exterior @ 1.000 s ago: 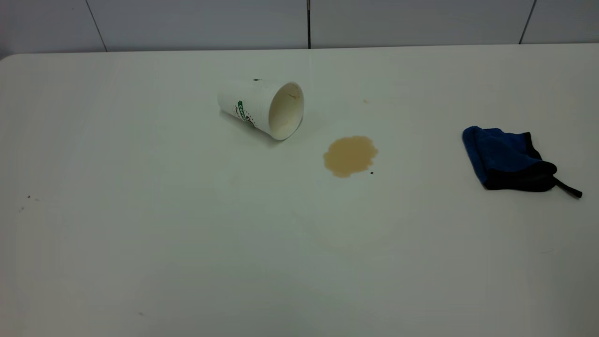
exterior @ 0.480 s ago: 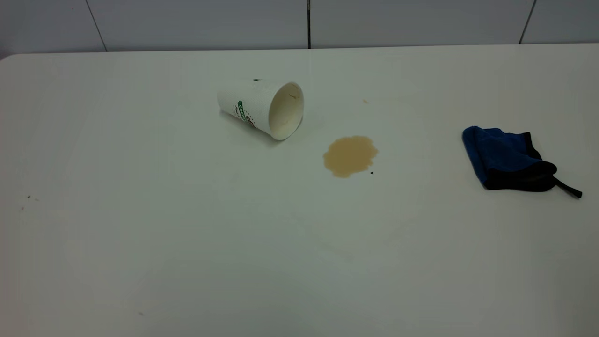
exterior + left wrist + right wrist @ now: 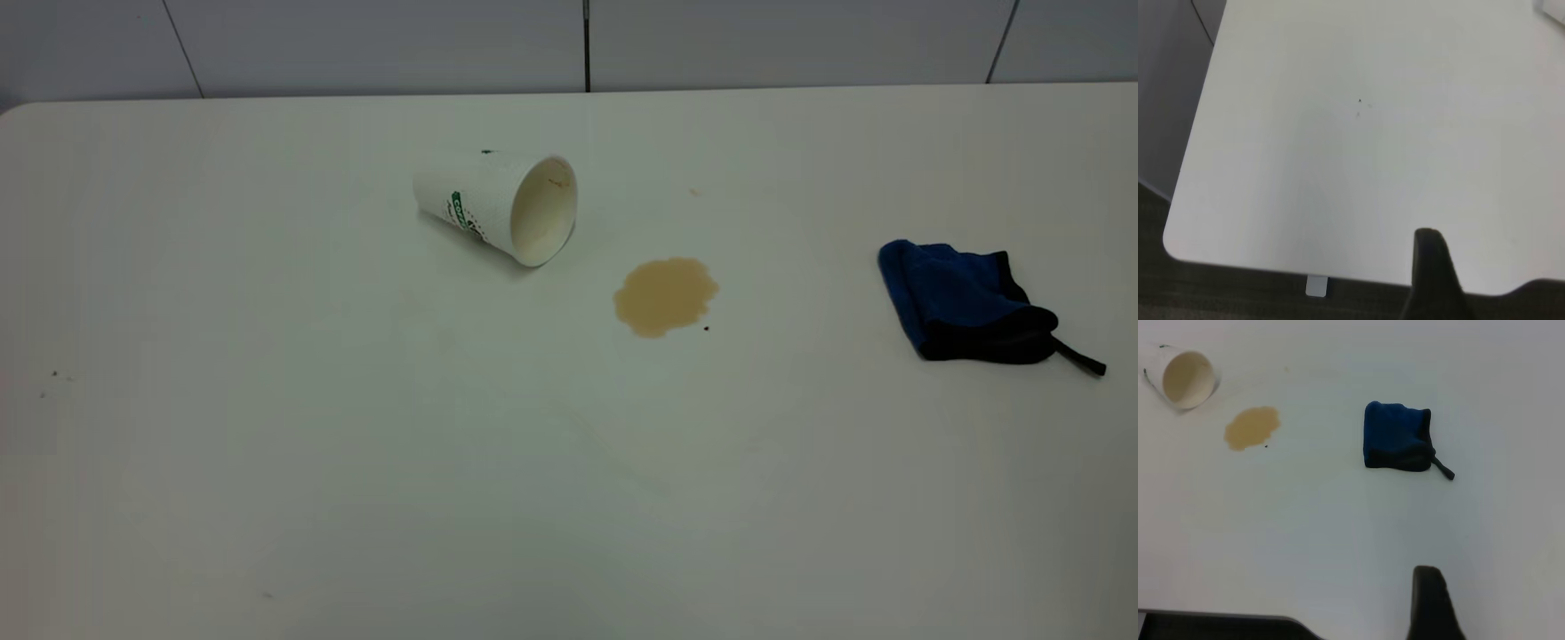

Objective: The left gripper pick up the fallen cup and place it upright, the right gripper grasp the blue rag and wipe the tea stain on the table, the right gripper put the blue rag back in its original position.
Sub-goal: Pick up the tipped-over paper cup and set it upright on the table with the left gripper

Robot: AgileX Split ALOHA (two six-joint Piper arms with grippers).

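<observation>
I should keep moving my left gripper toward the cup's upper rim until its fingers straddle the cup's side, because the cup's opening is free and faces the tea stain.
The cup lies on its side on the white table, toward the back and left of the middle, its open mouth turned toward the tea stain. That light-brown puddle sits a short way right of the cup. The blue rag, folded with a black edge and a black loop, rests at the far right. In the right wrist view I see the cup, the tea stain and the blue rag. My right gripper hangs high over the table's near side. My left gripper is high over the table's left corner. Neither touches anything.
A grey tiled wall runs along the table's far edge. The left wrist view shows the table's rounded corner with dark floor beyond it. A few tiny dark specks dot the left side, and one black dot sits beside the stain.
</observation>
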